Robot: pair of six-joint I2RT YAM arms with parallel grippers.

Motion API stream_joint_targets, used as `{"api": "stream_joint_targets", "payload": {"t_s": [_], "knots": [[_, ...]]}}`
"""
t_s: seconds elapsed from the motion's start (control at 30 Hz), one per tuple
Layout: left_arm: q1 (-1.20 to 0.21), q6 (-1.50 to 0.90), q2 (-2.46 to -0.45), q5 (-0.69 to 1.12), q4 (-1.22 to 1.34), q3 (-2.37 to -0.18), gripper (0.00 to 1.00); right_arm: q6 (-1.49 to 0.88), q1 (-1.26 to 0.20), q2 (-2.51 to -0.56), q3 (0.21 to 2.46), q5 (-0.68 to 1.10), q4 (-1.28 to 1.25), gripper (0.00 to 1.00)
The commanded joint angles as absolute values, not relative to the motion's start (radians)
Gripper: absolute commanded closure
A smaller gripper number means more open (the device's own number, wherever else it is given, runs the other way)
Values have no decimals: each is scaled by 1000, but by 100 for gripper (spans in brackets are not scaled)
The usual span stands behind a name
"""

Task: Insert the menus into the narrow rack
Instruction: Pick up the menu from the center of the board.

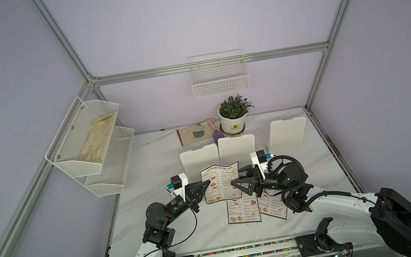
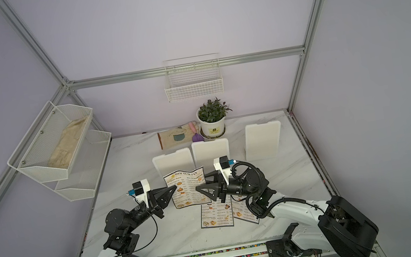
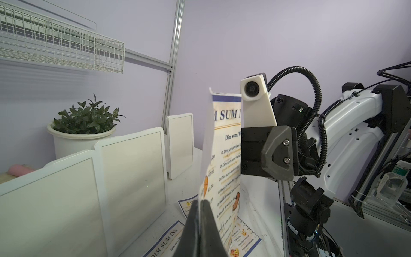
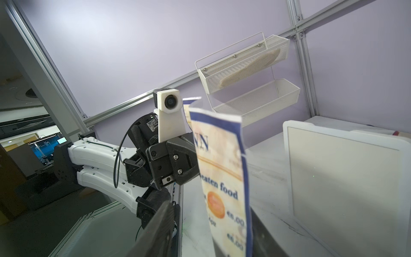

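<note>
I should hold the menu with my right gripper while my left gripper moves closer to the menu's bottom corner (image 1: 208,200), because the menu's top (image 1: 219,167) bends with my left gripper halfway up.
One menu (image 1: 221,182) headed "DIM SUM INN" stands upright above the table in both top views, slightly curled. My left gripper (image 1: 208,182) is shut on its left edge; the left wrist view shows the paper (image 3: 226,155) pinched between the closed fingers (image 3: 195,222). My right gripper (image 1: 234,178) is open, and its jaws straddle the sheet's right edge (image 4: 222,166) with a gap on one side. Two more menus (image 1: 244,211) (image 1: 274,206) lie flat on the table below. The narrow rack (image 1: 220,76), a white wire basket, hangs on the back wall.
Three white boards (image 1: 199,160) (image 1: 237,149) (image 1: 286,136) stand just behind the held menu. A potted plant (image 1: 234,114) and a beige mat (image 1: 194,133) sit at the back. A two-tier mesh shelf (image 1: 89,144) holding a beige cloth hangs on the left wall.
</note>
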State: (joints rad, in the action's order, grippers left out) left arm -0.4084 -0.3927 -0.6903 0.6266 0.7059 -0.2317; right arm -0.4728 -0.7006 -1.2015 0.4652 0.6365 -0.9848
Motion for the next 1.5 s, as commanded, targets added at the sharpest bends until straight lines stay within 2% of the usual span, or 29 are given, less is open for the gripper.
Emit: {"api": "stream_joint_targets", "payload": {"t_s": [0.0,0.07,0.23,0.4,0.6,0.63,0.73,0.83,0.97,1.33,1.47], "knots": [[-413,-360,-694,617,706,-219,100,-490,-696,-1218,503,632,-1028,51],[-413,-358,-702,616,702,-224,100,-491,-696,-1231,516,631,-1021,55],[-412,-354,-712,609,697,-230,100,-487,-696,-1251,544,601,-985,83],[-413,-356,-701,588,682,-232,100,-449,-696,-1223,551,547,-904,100],[-413,-364,-703,556,673,-238,100,-419,-696,-1183,562,481,-821,100],[-413,-364,-705,549,672,-238,97,-414,-696,-1178,567,471,-806,100],[-412,-374,-708,512,671,-240,79,-405,-696,-1175,579,424,-782,100],[-413,-373,-716,499,668,-248,74,-385,-696,-1177,571,374,-805,100],[-413,-370,-742,491,668,-265,73,-380,-696,-1155,549,341,-838,100],[-412,-315,-857,435,656,-357,74,-389,-692,-1218,677,455,-807,100],[-396,-301,-882,434,645,-401,69,-390,-690,-1257,752,533,-782,100]]}}
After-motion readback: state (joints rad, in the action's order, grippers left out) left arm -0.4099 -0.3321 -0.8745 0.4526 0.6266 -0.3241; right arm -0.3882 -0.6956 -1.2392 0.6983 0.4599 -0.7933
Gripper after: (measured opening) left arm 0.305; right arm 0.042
